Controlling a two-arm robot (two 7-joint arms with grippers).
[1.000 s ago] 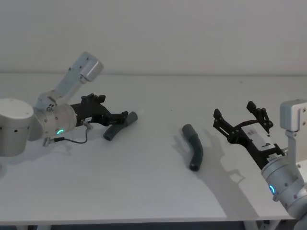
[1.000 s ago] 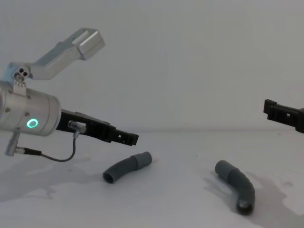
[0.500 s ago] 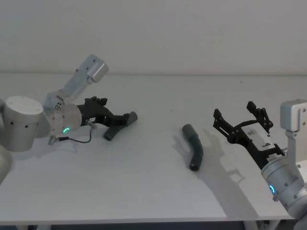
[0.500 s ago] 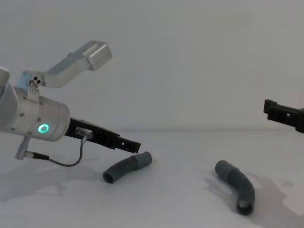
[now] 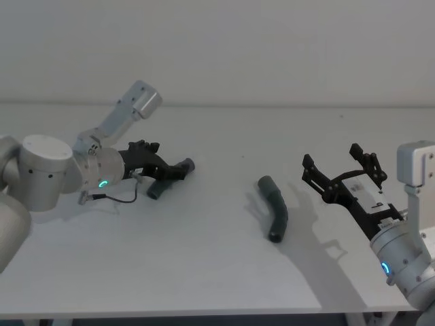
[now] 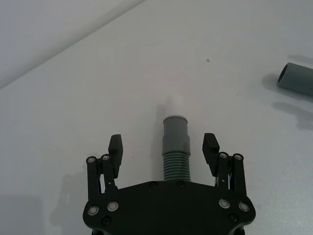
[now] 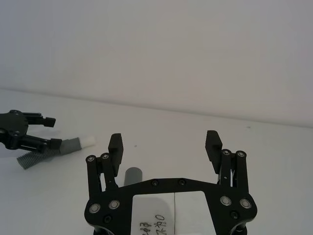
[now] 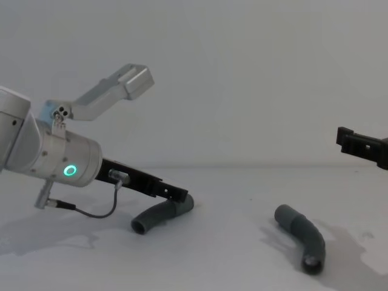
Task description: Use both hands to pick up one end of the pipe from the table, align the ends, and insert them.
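I expect that when I lift the dark grey pipe piece (image 6: pixel 176 148), its whitish tip will stay seated and come up with it, because the whitish tip runs straight out of the pipe piece's round end.
The pipe lies in two dark grey elbow pieces on the white table (image 5: pixel 204 265). The left piece (image 5: pixel 168 180) (image 8: pixel 159 216) rests between the jaws of my left gripper (image 5: pixel 175 170) (image 6: pixel 163 145), which is open, with a gap on each side of the ribbed part (image 6: pixel 175 166). Its whitish tip (image 6: pixel 171 103) (image 7: pixel 88 141) points away from the gripper. The right piece (image 5: pixel 275 209) (image 8: pixel 302 236) lies free near the table's middle. To the right of it, raised off the table, my right gripper (image 5: pixel 332 159) (image 7: pixel 164 141) hangs open with nothing in it.
A pale grey wall (image 5: pixel 217 47) closes the back of the table. The left arm's cable (image 8: pixel 91 212) loops just above the surface. Bare table lies between the two pieces and along the front edge.
My left arm has dropped and reached forward, so its open jaws now straddle the left piece. The right arm and both pieces have not moved.
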